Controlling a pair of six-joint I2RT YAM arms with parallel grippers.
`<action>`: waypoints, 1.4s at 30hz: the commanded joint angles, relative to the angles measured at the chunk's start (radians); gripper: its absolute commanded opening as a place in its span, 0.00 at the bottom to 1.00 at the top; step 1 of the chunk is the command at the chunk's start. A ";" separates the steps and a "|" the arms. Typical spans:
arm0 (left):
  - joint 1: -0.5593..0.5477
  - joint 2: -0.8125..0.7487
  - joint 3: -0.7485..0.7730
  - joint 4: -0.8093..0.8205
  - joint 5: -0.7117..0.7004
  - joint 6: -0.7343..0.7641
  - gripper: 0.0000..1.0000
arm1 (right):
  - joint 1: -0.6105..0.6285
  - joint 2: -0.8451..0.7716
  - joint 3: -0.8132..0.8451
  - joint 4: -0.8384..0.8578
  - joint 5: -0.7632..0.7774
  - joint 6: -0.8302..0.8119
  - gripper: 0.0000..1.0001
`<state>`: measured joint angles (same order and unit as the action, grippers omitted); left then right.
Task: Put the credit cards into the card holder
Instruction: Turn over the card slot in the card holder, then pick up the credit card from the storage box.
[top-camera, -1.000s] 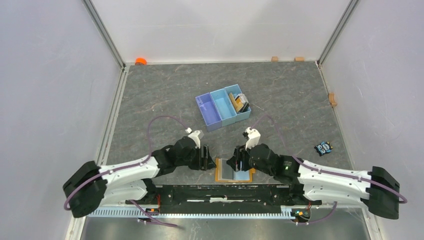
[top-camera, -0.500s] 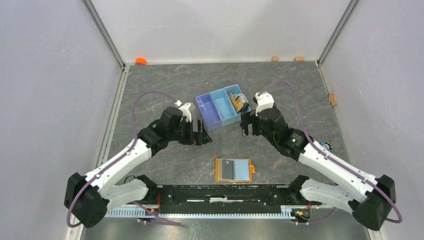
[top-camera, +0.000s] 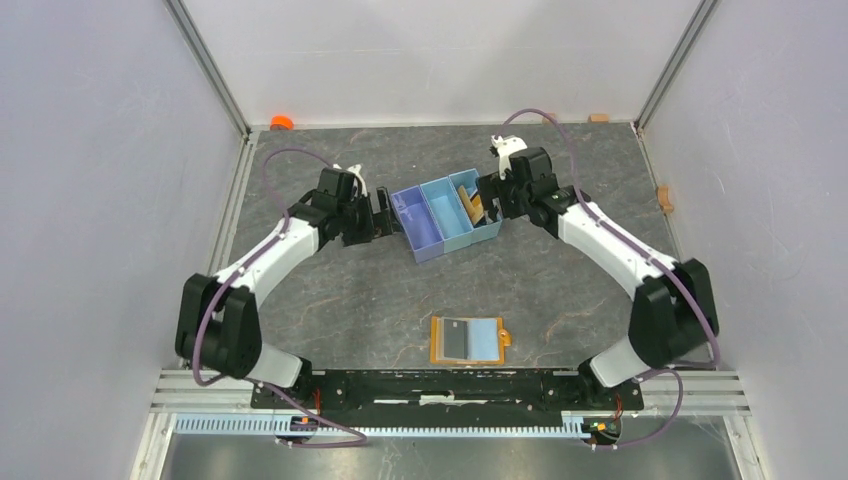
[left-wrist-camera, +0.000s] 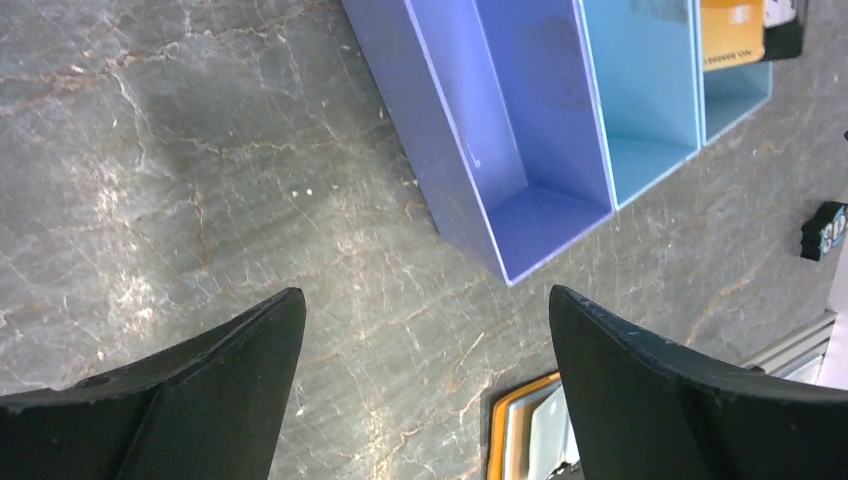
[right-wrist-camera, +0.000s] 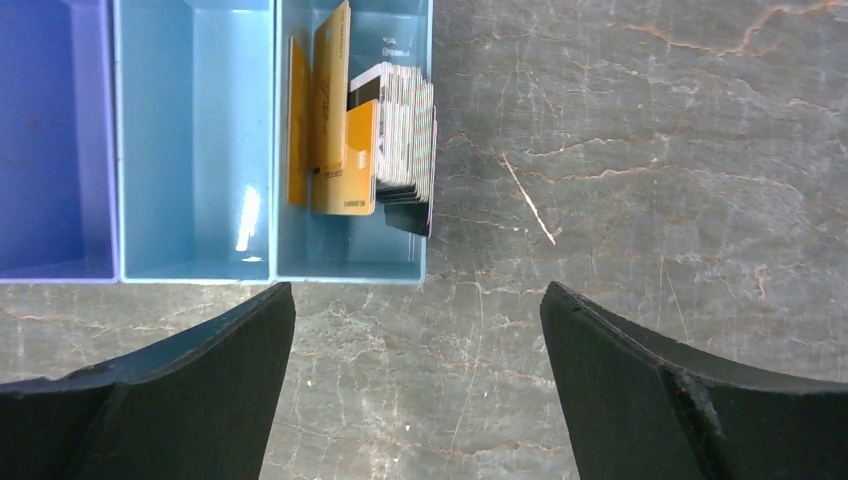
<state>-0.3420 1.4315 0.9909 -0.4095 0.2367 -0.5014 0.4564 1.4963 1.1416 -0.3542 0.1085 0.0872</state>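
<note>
The robot's left gripper should steady the tray's purple side while the right gripper pulls out a gold card, because the credit cards stand across the tray from the left gripper.
The credit cards stand on edge in the right compartment of a blue tray; the right wrist view shows gold, white and dark cards bunched together. The card holder lies open and flat near the front edge, orange-rimmed with a grey and a light-blue panel; its corner shows in the left wrist view. My left gripper is open beside the tray's left wall, nothing between its fingers. My right gripper hangs open at the tray's right side, empty.
The tray's purple and middle light-blue compartments hold nothing. A small black-and-blue gadget lies off to the right. An orange object and small wooden blocks sit along the walls. Cage walls close in on three sides.
Both arms have swung from the card holder at the front edge out to the tray, one to each side. Both grippers opened wide. The card holder stays open on the table.
</note>
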 joint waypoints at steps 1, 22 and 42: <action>0.003 0.104 0.098 0.038 -0.018 0.051 0.95 | -0.042 0.091 0.100 0.009 -0.104 -0.057 0.93; 0.003 0.414 0.268 -0.017 -0.053 0.134 0.48 | -0.056 0.446 0.377 -0.101 -0.071 -0.122 0.87; -0.004 0.420 0.289 -0.049 -0.069 0.160 0.31 | -0.068 0.351 0.366 -0.138 -0.057 -0.119 0.75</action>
<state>-0.3492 1.8282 1.2545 -0.3996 0.2333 -0.4168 0.3973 1.8931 1.4712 -0.4732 0.0235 -0.0166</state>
